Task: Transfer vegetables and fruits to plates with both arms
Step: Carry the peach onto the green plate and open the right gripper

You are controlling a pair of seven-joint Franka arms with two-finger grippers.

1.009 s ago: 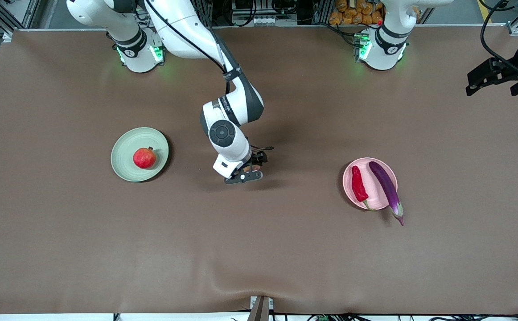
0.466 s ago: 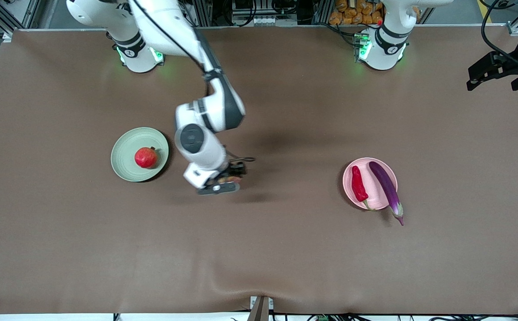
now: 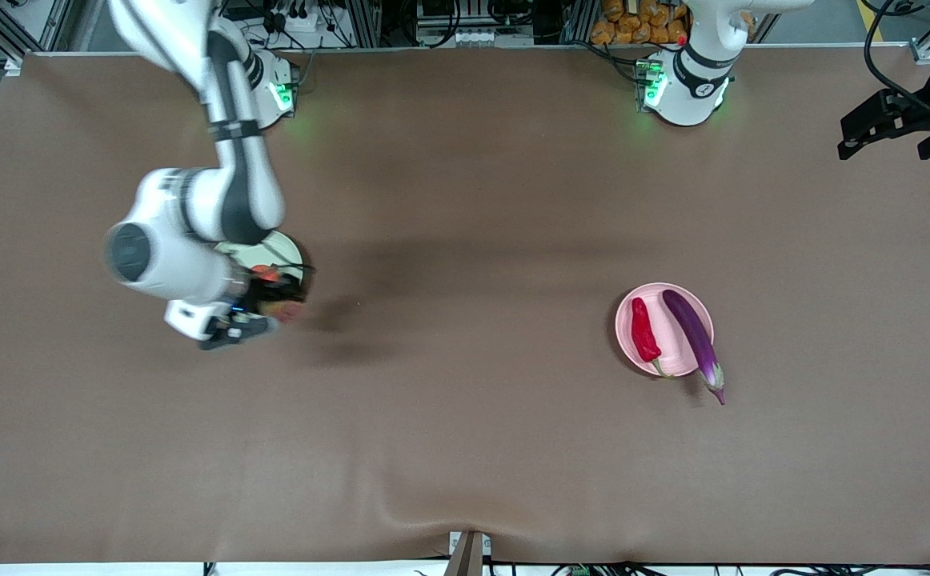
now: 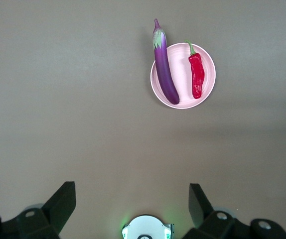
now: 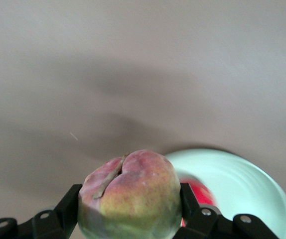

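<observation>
The peach (image 5: 130, 191) is hanging beyond the pale green plate's rim on the pomegranate's side, so the robot's right gripper should move it back above the plate's open side (image 5: 250, 194) before lowering it.
My right gripper (image 3: 263, 310) is shut on the yellowish-pink peach (image 3: 288, 310) and holds it in the air over the near rim of the pale green plate (image 3: 282, 247). In the right wrist view the peach (image 5: 130, 194) fills the jaws, with the green plate (image 5: 245, 181) and the red pomegranate (image 5: 199, 191) on it below. The arm hides most of the plate in the front view. The pink plate (image 3: 671, 334) holds the red chili (image 3: 643, 330) and the purple eggplant (image 3: 693, 332), whose stem end overhangs the rim. My left gripper (image 3: 865, 136) waits open and empty, high at the left arm's end of the table.
The left wrist view shows the pink plate (image 4: 183, 69) with the eggplant (image 4: 164, 69) and chili (image 4: 197, 74), and the left arm's base (image 4: 145, 228) below the open left gripper (image 4: 131, 193). Brown table cloth lies between the two plates.
My right arm has swung with the peach from over the middle of the table toward the right arm's end, to over the green plate's rim. The left arm has barely moved.
</observation>
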